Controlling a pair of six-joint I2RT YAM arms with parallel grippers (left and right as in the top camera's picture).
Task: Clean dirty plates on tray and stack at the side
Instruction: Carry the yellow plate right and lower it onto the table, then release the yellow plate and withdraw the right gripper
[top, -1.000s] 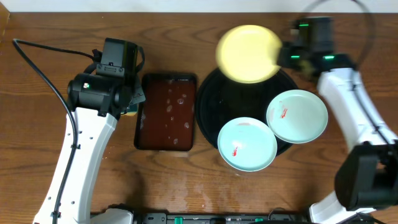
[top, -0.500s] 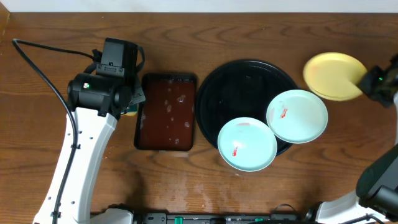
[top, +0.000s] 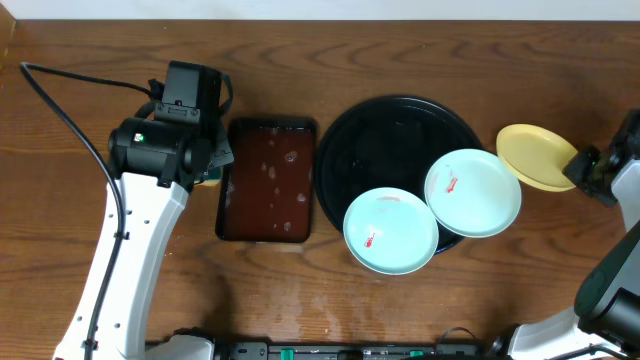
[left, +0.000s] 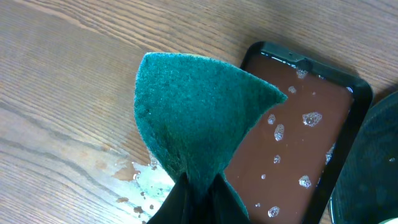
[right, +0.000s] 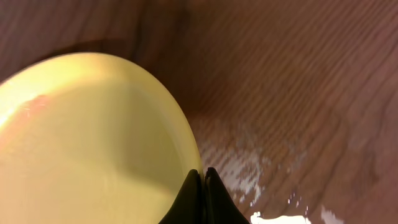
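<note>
I should pull the pale yellow plate (top: 534, 157) away from the mint-white plate next with my right gripper, because there is open wood (top: 592, 122) beyond it. I should let go once it lies clear.
My right gripper (top: 578, 168) (right: 202, 171) is shut on the right rim of the pale yellow plate (top: 535, 155) (right: 93, 143). It holds the plate low over the wet wood just right of the black round tray (top: 390, 135). Two mint-white plates (top: 390, 231) (top: 473, 192), each with a red smear, lie on the tray's front half and overhang its rim. My left gripper (left: 199, 186) is shut on a green sponge (left: 199, 112) by the left edge of the brown tray. In the overhead view the wrist hides these fingers.
A rectangular dark-brown tray (top: 267, 180) (left: 292, 149) holds soapy water, left of the black tray (left: 373, 174). A wet foamy patch (left: 146, 180) lies on the wood below the sponge. A cable (top: 60, 100) loops along the left arm, above the table.
My right gripper has carried the yellow plate from over the tray's back edge out to the right of the tray and lower. The mint plates sit slightly further left. The left arm is still.
</note>
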